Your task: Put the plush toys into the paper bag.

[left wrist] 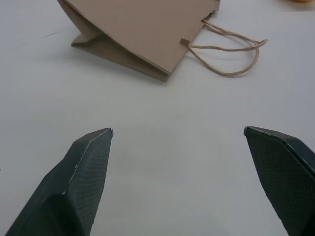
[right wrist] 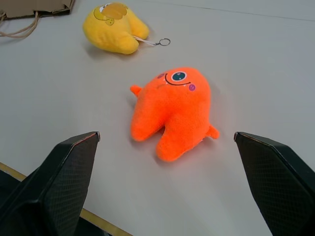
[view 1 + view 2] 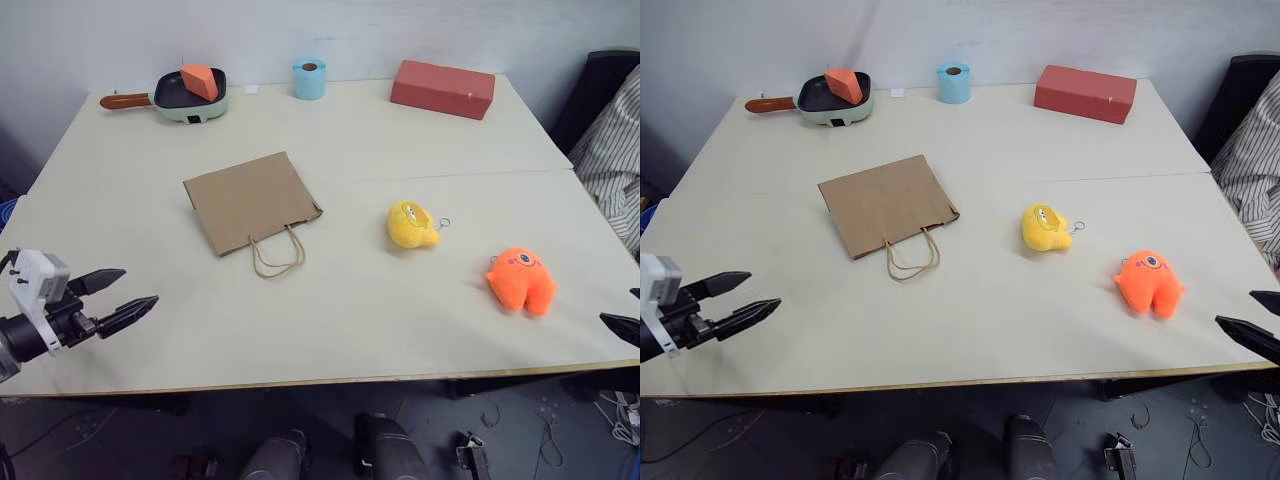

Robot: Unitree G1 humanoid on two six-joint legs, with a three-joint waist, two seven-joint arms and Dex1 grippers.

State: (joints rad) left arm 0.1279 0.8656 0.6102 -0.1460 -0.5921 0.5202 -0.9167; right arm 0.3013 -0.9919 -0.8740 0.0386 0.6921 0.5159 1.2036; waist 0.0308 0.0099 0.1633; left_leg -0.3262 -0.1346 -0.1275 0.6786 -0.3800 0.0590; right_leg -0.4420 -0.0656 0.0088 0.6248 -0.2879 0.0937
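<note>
The bag's opening [image 3: 272, 234] will spread open when the robot lifts the upper cord handle, because the folded side of the paper bag [image 1: 112, 48] is already gaping.
A brown paper bag [image 3: 248, 200] lies flat in the middle of the cream table [image 3: 350, 300], its cord handles [image 3: 277, 252] toward the front edge. To its right rests a round yellow plush toy [image 3: 411, 224] with a small keyring. Farther right and nearer the front lies an orange one-eyed plush toy [image 3: 521, 280] on its back, face up. My left gripper [image 3: 120, 299] hovers open over the front left corner, pointing at the bag [image 1: 142, 34]. At the front right edge my right gripper [image 3: 1258, 320] stands open, facing the orange toy [image 2: 172, 110] with the yellow one [image 2: 110, 29] beyond it.
Along the far edge stand a green pan [image 3: 185, 98] holding an orange wedge block [image 3: 200, 80], a blue roll [image 3: 310, 78] and a red brick-shaped box [image 3: 442, 88]. A person's striped sleeve [image 3: 612, 150] and a dark chair are at the right.
</note>
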